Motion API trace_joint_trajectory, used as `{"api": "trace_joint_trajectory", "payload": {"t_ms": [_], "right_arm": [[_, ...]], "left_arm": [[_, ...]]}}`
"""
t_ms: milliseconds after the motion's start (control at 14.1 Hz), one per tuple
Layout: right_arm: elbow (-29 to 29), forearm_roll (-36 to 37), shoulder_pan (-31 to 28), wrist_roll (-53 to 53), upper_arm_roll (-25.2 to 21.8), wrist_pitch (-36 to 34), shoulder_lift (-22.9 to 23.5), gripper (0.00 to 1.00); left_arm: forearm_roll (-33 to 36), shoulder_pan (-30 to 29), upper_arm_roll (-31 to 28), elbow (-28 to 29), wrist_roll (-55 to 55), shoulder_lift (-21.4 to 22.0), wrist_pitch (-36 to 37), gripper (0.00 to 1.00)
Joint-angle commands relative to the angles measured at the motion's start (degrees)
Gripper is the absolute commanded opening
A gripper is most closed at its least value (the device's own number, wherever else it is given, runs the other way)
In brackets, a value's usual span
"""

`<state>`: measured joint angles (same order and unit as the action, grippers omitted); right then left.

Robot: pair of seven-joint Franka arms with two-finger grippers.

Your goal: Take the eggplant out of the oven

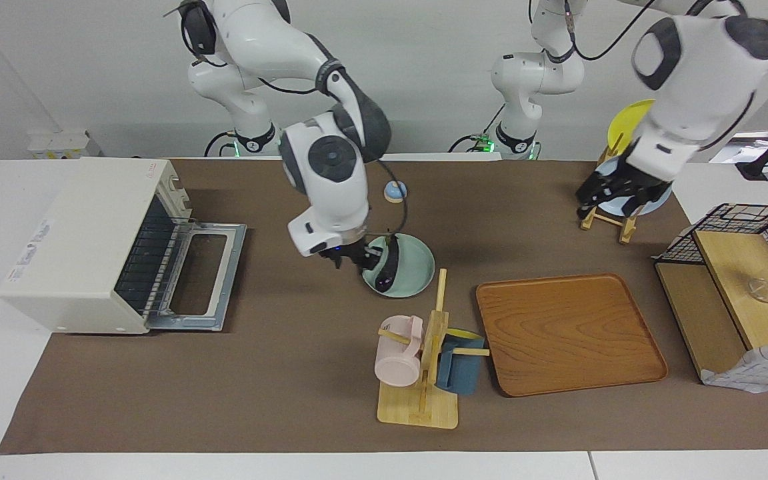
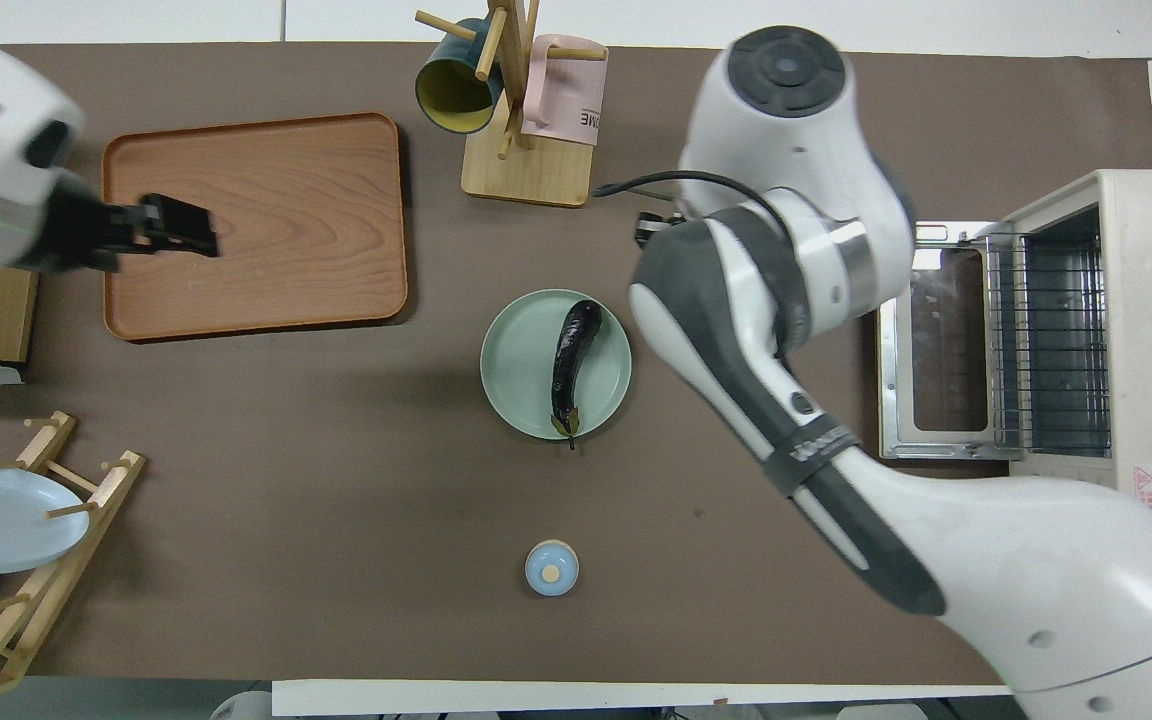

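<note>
The wooden tray [image 2: 255, 224] is on my left gripper's side, so next my right gripper moves away from the plate to let my left gripper take the eggplant [image 2: 572, 366] to the tray.
The eggplant [image 1: 389, 267] [image 2: 573, 360] lies on a pale green plate [image 1: 417, 280] [image 2: 516, 370] at mid-table, its stem end toward the robots. The cream-white oven [image 1: 91, 247] [image 2: 1136, 330] stands at the right arm's end, with its glass door [image 1: 204, 277] [image 2: 946, 340] folded down flat and its rack bare. My right gripper [image 1: 352, 257] is low at the plate's edge on the oven's side, open, close beside the eggplant and holding nothing. The arm hides it in the overhead view. My left gripper [image 1: 607, 197] [image 2: 191, 230] waits raised and open at the left arm's end.
A mug tree [image 1: 424, 360] with a pink and a blue mug stands farther from the robots than the plate, beside a wooden tray [image 1: 567, 333]. A small blue lidded pot [image 1: 395, 192] sits nearer the robots. A dish rack [image 1: 614, 217] and a wire-basket shelf [image 1: 737, 280] stand at the left arm's end.
</note>
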<state>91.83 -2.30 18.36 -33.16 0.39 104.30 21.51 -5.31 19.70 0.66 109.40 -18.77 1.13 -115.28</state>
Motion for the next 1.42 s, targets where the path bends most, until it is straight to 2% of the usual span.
{"api": "trace_joint_trajectory", "payload": {"t_ms": [0,71,213,425,496,567,638,709,780,921,1063,1205,1346], "right_arm": [[17.11,5.44,-5.34,7.12,1.19,10.09,-6.55,0.07],[21.06,6.60,-6.74,7.75,1.19,14.57,-7.18,0.04],[23.21,7.83,-7.99,8.37,1.19,17.16,-6.83,0.02],[24.17,12.58,-11.15,14.61,1.19,17.34,-6.39,0.00],[25.05,13.20,-11.24,14.88,1.19,18.82,-6.39,0.00],[25.67,14.25,-11.15,14.88,1.19,19.44,-6.48,0.00],[25.68,14.78,-11.24,14.88,1.19,19.53,-6.48,0.00],[25.68,15.05,-11.24,14.88,1.10,19.27,-6.48,0.00],[25.59,15.48,-11.33,14.97,1.10,19.01,-6.48,0.00],[24.54,19.16,-11.42,16.02,1.10,17.70,-6.48,0.00],[20.69,21.19,-11.59,18.64,1.10,12.36,-6.48,0.00],[17.25,21.29,-12.55,24.34,0.93,6.29,-7.70,0.00],[16.36,21.20,-15.88,31.19,1.02,2.41,-12.34,0.00]], "left_arm": [[-0.05,12.43,-0.40,10.31,-10.73,-2.85,-14.94,1.00],[-0.05,14.21,1.87,10.30,-15.98,-7.15,-21.33,1.00],[0.04,12.14,9.42,9.17,-21.81,-13.32,-29.36,1.00],[0.56,12.56,11.64,2.15,-24.73,-20.97,-30.35,0.99],[0.65,12.56,12.25,1.52,-25.00,-22.74,-32.01,0.93],[0.83,12.65,12.52,1.51,-25.00,-23.28,-33.16,0.70],[0.83,12.73,12.52,1.60,-25.00,-23.37,-32.82,0.21],[0.83,12.65,12.52,1.60,-25.00,-23.37,-32.47,0.08],[0.83,12.30,12.52,1.60,-25.00,-23.46,-32.20,0.02],[0.74,11.60,12.18,1.43,-25.09,-22.93,-30.11,0.00],[1.18,4.52,11.64,-2.41,-23.78,-19.61,-19.00,0.00],[6.60,-3.31,9.90,-6.56,-13.99,-19.67,-10.61,0.00],[6.98,-6.68,4.47,-5.69,-1.25,-19.94,-12.16,0.00]]}}
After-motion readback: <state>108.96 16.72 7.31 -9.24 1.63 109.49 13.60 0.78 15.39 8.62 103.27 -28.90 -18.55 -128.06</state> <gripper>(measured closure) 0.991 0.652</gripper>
